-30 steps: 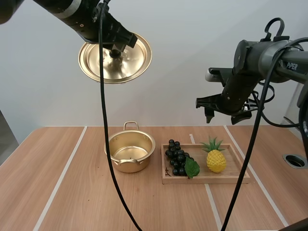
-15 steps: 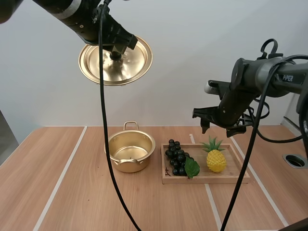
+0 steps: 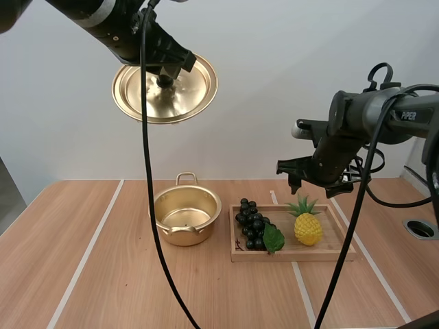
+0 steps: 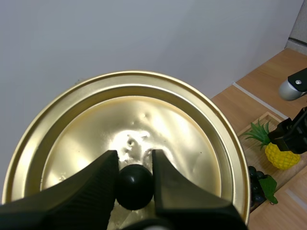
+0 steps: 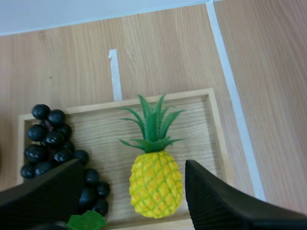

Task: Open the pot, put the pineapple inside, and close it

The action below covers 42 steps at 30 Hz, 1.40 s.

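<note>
The gold pot's opening (image 3: 185,207) is wider than the yellow pineapple (image 3: 306,223) is long. The pineapple will fit inside, leaves and all, when I lower it.
A gold pot (image 3: 186,218) stands uncovered on the table, left of the wooden tray (image 3: 336,252). Its gold lid (image 3: 164,89) hangs high in the air, and my left gripper (image 3: 164,75) is shut on the black knob (image 4: 135,186) of the lid (image 4: 144,129). A yellow pineapple (image 3: 307,223) with green leaves lies in the right half of the tray. My right gripper (image 3: 317,184) hovers open just above it; the pineapple (image 5: 155,177) lies below the gap between the two fingers (image 5: 225,201).
A bunch of dark grapes (image 3: 254,225) with a green leaf fills the left half of the tray, next to the pineapple. A round hole (image 3: 420,228) sits in the table at the far right. White lines cross the wooden table.
My right gripper has come down toward the pineapple and is still sinking. The lid has sunk a touch in my left gripper.
</note>
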### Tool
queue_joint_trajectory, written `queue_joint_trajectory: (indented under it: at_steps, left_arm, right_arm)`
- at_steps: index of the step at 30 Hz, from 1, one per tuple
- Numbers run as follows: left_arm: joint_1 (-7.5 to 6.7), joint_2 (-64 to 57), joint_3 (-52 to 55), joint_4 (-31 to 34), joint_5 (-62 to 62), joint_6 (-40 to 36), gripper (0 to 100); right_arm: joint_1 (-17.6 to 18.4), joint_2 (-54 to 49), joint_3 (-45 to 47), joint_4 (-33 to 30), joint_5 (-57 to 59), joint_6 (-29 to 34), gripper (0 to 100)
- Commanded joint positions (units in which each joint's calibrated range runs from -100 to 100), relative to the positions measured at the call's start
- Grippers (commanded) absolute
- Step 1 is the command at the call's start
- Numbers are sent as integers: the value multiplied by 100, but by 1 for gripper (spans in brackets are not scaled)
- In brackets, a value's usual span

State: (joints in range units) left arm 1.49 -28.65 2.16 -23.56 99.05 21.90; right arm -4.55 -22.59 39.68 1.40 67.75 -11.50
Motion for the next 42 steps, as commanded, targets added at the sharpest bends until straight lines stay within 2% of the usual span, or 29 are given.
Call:
queue_joint_trajectory:
  at_steps: [1,10,42]
  left_arm:
    - [1,-51,-56,-40,-37,25,0]
    - [1,-51,-56,-50,-39,25,0]
    - [1,-51,-56,-60,-39,25,0]
  right_arm:
    - [-20,-44,201,-318,-113,-1,100]
    - [-20,326,564,-343,-248,-212,100]
    - [-20,1828,564,-513,-1123,-454,100]
